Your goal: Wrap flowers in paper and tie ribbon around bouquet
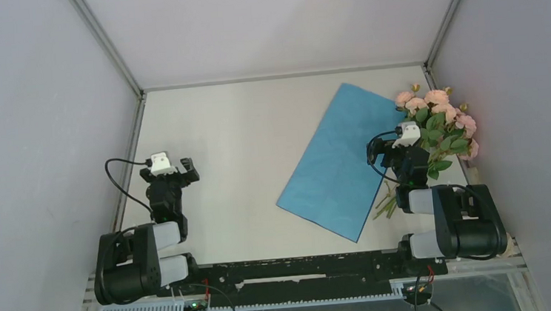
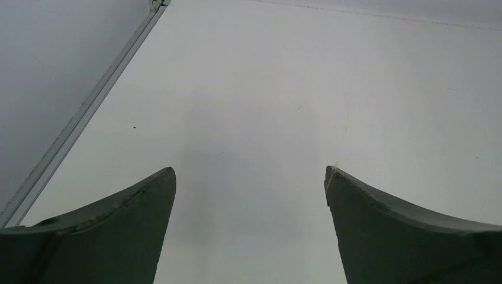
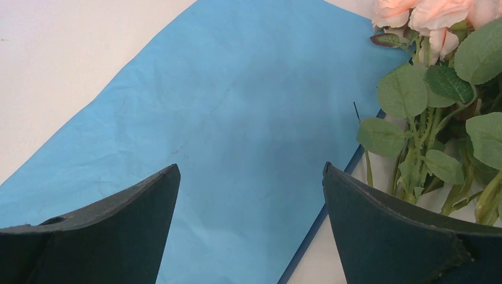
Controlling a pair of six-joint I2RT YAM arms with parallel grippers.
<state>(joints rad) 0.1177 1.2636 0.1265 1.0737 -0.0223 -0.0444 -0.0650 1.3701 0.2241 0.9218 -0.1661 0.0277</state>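
The light blue paper lies at a slant against the flowers' stems (image 1: 387, 199), so I should reach its near end (image 1: 292, 200) with my left gripper and help my right gripper pull the paper clear.
The light blue paper (image 1: 336, 162) lies flat and slanted on the white table, right of centre. The flowers (image 1: 437, 124), pink and peach roses with green leaves, lie along its right edge with their stems (image 1: 384, 205) pointing toward the near side. My right gripper (image 1: 391, 150) hovers open over the paper's right edge. In the right wrist view it (image 3: 249, 168) frames bare paper (image 3: 237, 100), with the flowers (image 3: 426, 89) at the right. My left gripper (image 1: 171, 171) is open over bare table at the left, nothing between its fingers (image 2: 250, 171). No ribbon is in view.
Grey walls enclose the white table (image 1: 242, 143) on three sides. A metal frame rail (image 2: 77, 121) runs along the left wall's foot close to my left gripper. The flowers lie close to the right wall (image 1: 521, 106).
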